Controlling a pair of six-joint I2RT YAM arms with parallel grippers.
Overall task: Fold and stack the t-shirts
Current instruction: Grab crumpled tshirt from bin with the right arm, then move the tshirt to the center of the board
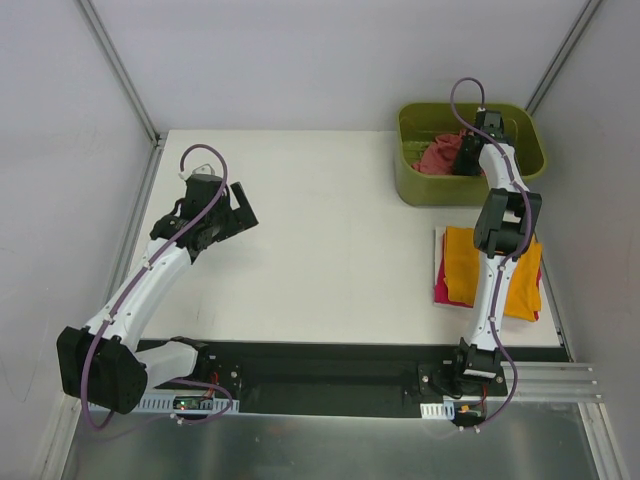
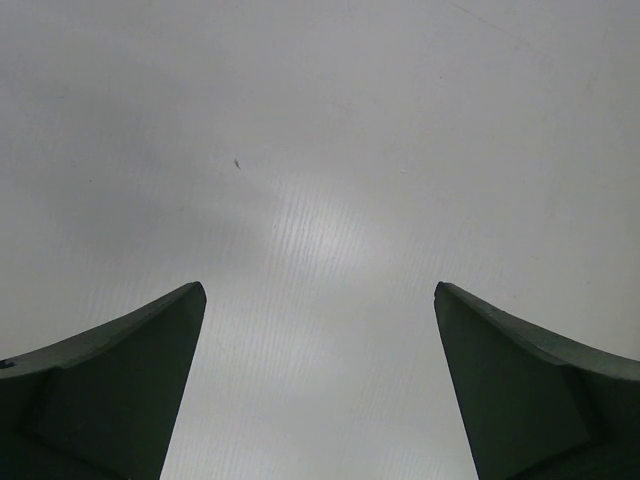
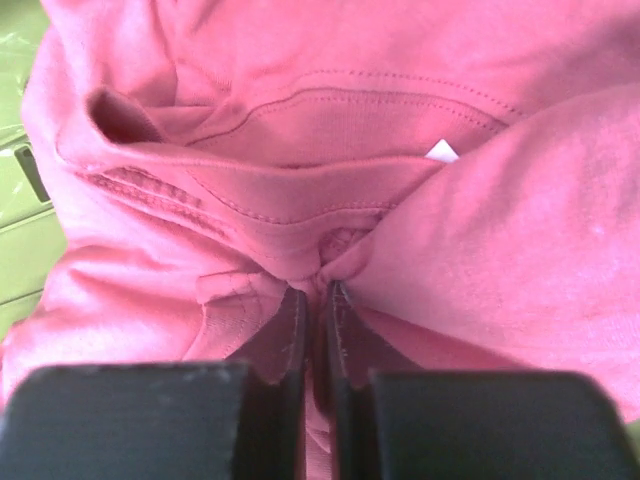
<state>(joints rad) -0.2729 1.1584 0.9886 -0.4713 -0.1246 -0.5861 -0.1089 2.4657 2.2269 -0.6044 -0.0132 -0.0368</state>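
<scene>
I should keep lifting and carrying the dusty-red t-shirt (image 1: 440, 154) that my right gripper's fingers hold until it reaches the middle tabletop (image 1: 322, 258), which is clear.
A crumpled dusty-red t-shirt (image 1: 438, 156) lies in the green tub (image 1: 415, 187) at the back right. My right gripper (image 1: 468, 156) reaches into the tub and is shut on a fold of this shirt (image 3: 330, 180) near its collar. A folded orange t-shirt (image 1: 462, 262) lies on a folded magenta-pink t-shirt (image 1: 441, 290) on the table in front of the tub, partly hidden by the right arm. My left gripper (image 1: 238, 212) is open and empty over the bare table at the left; its fingers (image 2: 130, 370) frame only tabletop.
The white table (image 1: 320, 250) has grey walls at the back and both sides. The green tub's wall (image 3: 20, 220) shows at the left of the right wrist view.
</scene>
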